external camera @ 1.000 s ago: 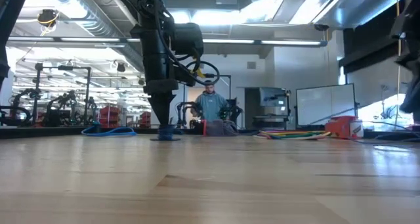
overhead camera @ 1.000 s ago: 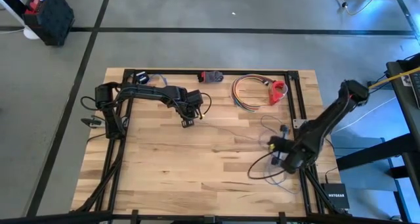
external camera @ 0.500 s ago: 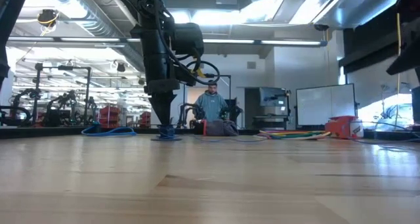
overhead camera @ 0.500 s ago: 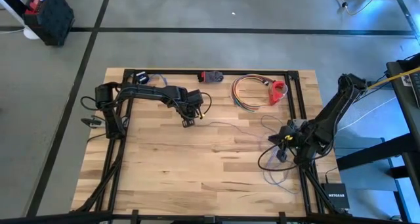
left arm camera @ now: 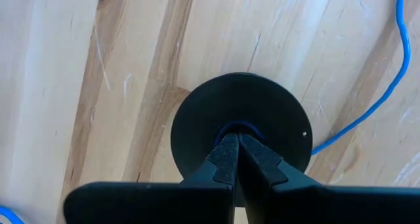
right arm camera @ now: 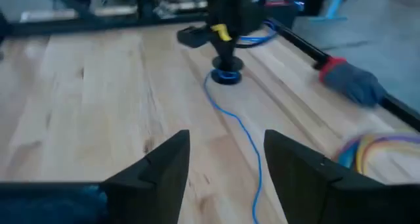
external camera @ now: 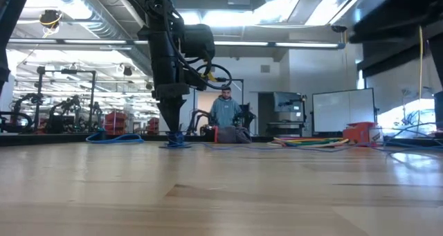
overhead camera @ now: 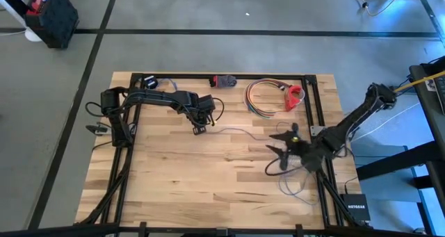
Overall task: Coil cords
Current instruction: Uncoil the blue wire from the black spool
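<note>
My right gripper is open above the table, and the blue cord [right arm camera: 247, 133] lies on the tabletop below it, running toward the black disc. I should reach down along the cord next until the fingers close beside the disc [right arm camera: 213, 100].
The cord [overhead camera: 240, 133] is a thin wire, blue in the wrist views. It lies slack on the wooden table, running from a black round disc [left arm camera: 241, 129] at far centre-left to loose loops [overhead camera: 292, 185] near the right edge. My left gripper [overhead camera: 199, 128] stands shut, pointing down, on the disc's middle. My right gripper [overhead camera: 285, 150] is open at the table's right and points toward the left arm. In its wrist view the cord [right arm camera: 246, 142] lies on the table between and beyond the fingers, apart from them. My left gripper comes from above, pointing down, with its shut fingertips [left arm camera: 236, 148] on the disc's centre [left arm camera: 237, 127], where a small blue ring shows. The disc lies flat on the table [external camera: 173, 144]. Whether the tips pinch anything there, I cannot tell.
A coil of coloured cables [overhead camera: 261, 98] and a red piece [overhead camera: 295, 96] lie at the far right, and a red-and-dark item [overhead camera: 224, 80] sits at the far edge. Black frame rails [overhead camera: 316, 112] border the table. A person [external camera: 225, 113] stands in the room behind.
My right gripper has opened wide and let go of the cord. It has gone a little toward the far and left edges and now points level across the table. The left gripper and the disc have kept still.
</note>
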### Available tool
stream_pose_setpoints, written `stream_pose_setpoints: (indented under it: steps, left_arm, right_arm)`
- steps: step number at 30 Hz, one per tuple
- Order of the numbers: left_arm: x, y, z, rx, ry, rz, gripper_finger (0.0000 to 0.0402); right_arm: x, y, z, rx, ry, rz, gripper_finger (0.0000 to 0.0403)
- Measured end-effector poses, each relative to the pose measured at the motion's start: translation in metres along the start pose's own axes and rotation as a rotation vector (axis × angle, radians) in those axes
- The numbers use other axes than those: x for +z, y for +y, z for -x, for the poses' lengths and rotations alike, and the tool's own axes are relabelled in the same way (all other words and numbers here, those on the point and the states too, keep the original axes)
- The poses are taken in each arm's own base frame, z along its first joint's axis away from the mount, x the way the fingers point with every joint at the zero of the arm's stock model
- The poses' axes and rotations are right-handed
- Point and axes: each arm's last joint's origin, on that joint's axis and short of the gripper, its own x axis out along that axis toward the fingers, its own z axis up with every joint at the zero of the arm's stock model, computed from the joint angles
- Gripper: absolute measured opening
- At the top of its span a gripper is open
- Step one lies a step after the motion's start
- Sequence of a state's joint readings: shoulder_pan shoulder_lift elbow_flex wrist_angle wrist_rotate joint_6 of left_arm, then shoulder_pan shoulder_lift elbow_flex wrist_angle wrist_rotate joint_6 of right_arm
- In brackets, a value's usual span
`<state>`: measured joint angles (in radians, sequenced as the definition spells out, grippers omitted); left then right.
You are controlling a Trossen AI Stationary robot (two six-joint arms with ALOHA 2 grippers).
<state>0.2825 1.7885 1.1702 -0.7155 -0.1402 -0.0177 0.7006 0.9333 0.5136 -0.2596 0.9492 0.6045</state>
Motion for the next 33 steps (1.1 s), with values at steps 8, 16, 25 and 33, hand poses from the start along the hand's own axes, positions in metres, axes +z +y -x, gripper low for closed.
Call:
stream_pose_setpoints:
  steps: [8,16,25,33]
  left_arm:
    - [0.000,0.000,0.000,0.000,0.000,-0.009,0.0004]
    - [0.000,0.000,0.000,0.000,0.001,-0.019,0.0004]
    - [0.000,0.000,0.000,0.000,0.001,-0.025,0.0004]
    - [0.000,0.000,0.000,0.000,0.000,-0.025,0.0004]
  right_arm:
    - [0.009,-0.001,-0.076,0.162,0.058,0.167,0.0202]
    - [-0.005,-0.021,-0.157,0.215,0.038,0.194,0.0202]
    - [-0.013,-0.031,-0.240,0.260,0.101,0.194,0.0202]
    - [-0.008,-0.029,-0.291,0.237,0.168,0.193,0.0202]
